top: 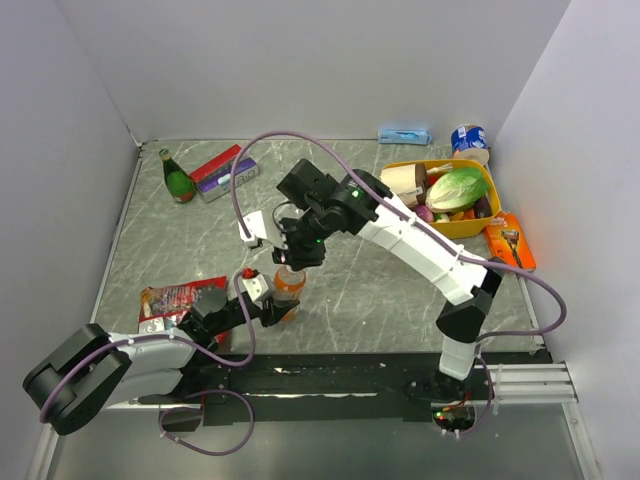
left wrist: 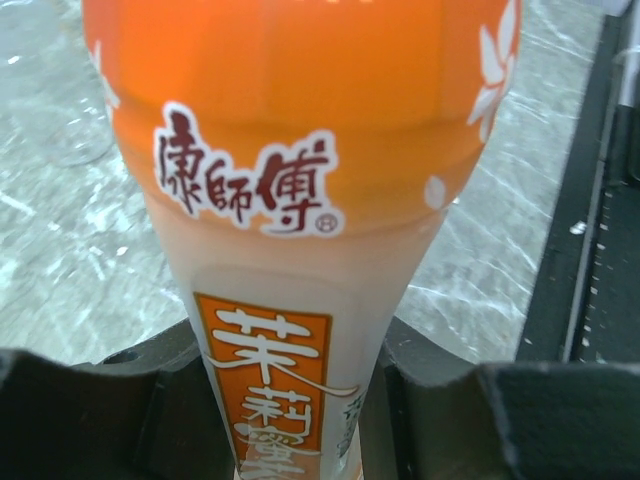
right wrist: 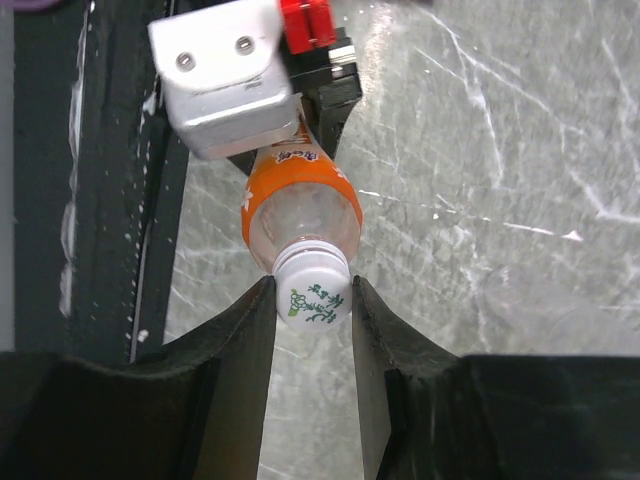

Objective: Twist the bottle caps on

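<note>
The whitish cap (right wrist: 313,298) sits square on the bottle's neck (right wrist: 310,253) and the left gripper is holding the bottle's body, so the right gripper should go on turning until its stroke ends.
The clear bottle (top: 290,287) with an orange label stands upright near the table's front middle. My left gripper (top: 272,308) is shut on its lower body, and in the left wrist view its black fingers (left wrist: 150,400) press the pale label band of the bottle (left wrist: 300,200) from both sides. A whitish cap (right wrist: 313,290) with green print sits on the bottle's neck (right wrist: 300,215). Reaching down from above, my right gripper (right wrist: 312,292) is shut on that cap, one finger on each side of it. In the top view the right gripper (top: 290,262) hides the cap.
A dark green glass bottle (top: 178,177) and red and purple packets (top: 222,170) lie at the back left. A yellow basket (top: 491,190) of vegetables stands at the back right, with a can (top: 468,138) behind it. A red snack bag (top: 180,298) lies by the left arm.
</note>
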Action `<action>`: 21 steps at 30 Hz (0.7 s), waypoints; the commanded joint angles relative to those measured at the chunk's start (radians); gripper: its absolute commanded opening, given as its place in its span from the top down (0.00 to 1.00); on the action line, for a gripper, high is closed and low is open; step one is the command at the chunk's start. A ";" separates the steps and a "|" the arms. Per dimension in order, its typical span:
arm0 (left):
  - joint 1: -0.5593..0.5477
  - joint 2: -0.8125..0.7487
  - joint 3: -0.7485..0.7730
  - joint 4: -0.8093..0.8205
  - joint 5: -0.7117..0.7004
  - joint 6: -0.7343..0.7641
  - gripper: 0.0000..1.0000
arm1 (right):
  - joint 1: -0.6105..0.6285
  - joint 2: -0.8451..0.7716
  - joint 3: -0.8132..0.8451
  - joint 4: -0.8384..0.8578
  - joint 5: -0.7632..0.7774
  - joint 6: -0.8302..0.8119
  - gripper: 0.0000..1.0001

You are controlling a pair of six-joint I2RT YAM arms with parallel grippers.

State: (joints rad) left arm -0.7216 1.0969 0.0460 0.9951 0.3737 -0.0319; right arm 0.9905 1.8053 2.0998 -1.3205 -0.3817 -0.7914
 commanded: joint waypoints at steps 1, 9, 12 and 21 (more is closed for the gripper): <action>-0.004 -0.006 0.080 0.146 -0.119 -0.049 0.99 | -0.006 0.074 0.048 -0.226 -0.019 0.154 0.83; -0.012 0.014 0.103 0.129 -0.239 -0.071 0.99 | -0.033 0.138 0.129 -0.247 -0.003 0.306 0.84; -0.016 0.021 0.110 0.123 -0.278 -0.083 0.99 | -0.035 0.147 0.129 -0.246 0.006 0.343 0.84; -0.027 0.032 0.110 0.113 -0.302 -0.091 0.99 | -0.032 0.152 0.140 -0.241 0.040 0.366 0.85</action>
State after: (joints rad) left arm -0.7467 1.1412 0.0772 0.9539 0.1257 -0.0731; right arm 0.9398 1.9274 2.2204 -1.3010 -0.3111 -0.4789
